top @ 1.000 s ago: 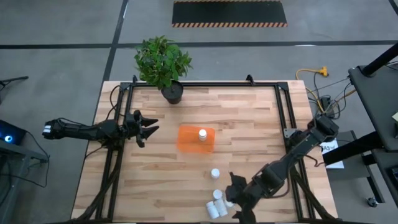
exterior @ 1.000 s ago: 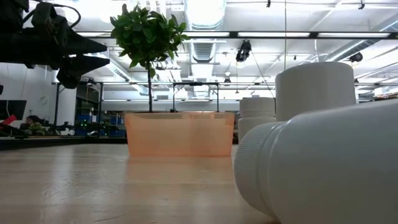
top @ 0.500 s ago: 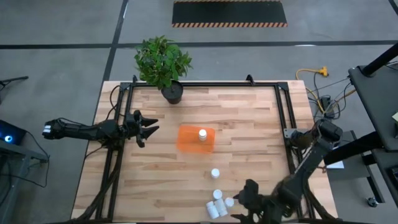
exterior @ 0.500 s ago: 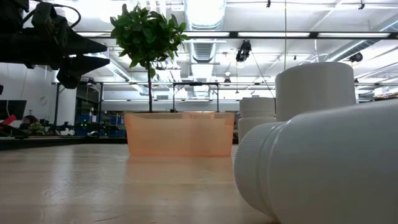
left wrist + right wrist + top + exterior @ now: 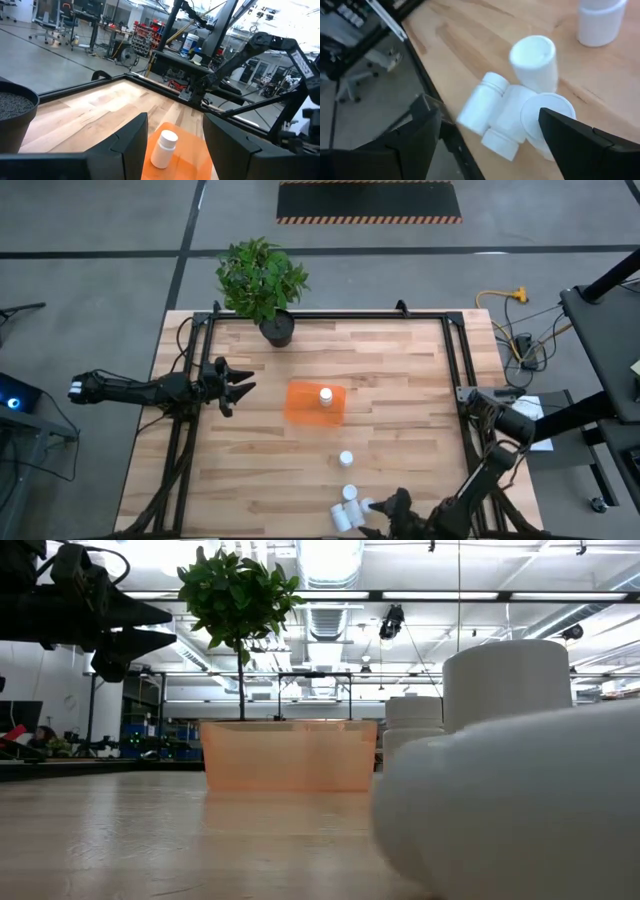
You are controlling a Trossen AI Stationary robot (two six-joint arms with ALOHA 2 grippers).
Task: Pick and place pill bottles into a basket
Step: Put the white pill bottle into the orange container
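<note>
Lying bottles [image 5: 502,112] are between my right gripper's fingers, and the upright bottle is close against one finger. Next, I move back and center on that upright bottle [image 5: 540,115].
The orange basket [image 5: 305,405] rests on its base mid-table with one white pill bottle [image 5: 325,395] upright inside, also seen in the left wrist view [image 5: 164,148]. Another bottle [image 5: 346,459] stands alone nearer the front. Several bottles [image 5: 350,505] cluster by the near edge, some upright [image 5: 534,59], some lying on their sides [image 5: 481,104]. My right gripper [image 5: 385,515] is open just right of this cluster, its fingers [image 5: 420,131] either side of it in the wrist view. My left gripper [image 5: 243,387] is open and waits, level, left of the basket.
A potted plant [image 5: 265,280] in a black pot [image 5: 277,330] stands at the table's far edge. Black frame rails [image 5: 455,380] run along the table's sides. The bottle cluster lies close to the near edge [image 5: 422,47]. Bare wood lies between basket and cluster.
My right arm has swung toward the table's near edge and gone down. Its gripper has rolled and now comes at the bottle cluster from the near right, still open.
</note>
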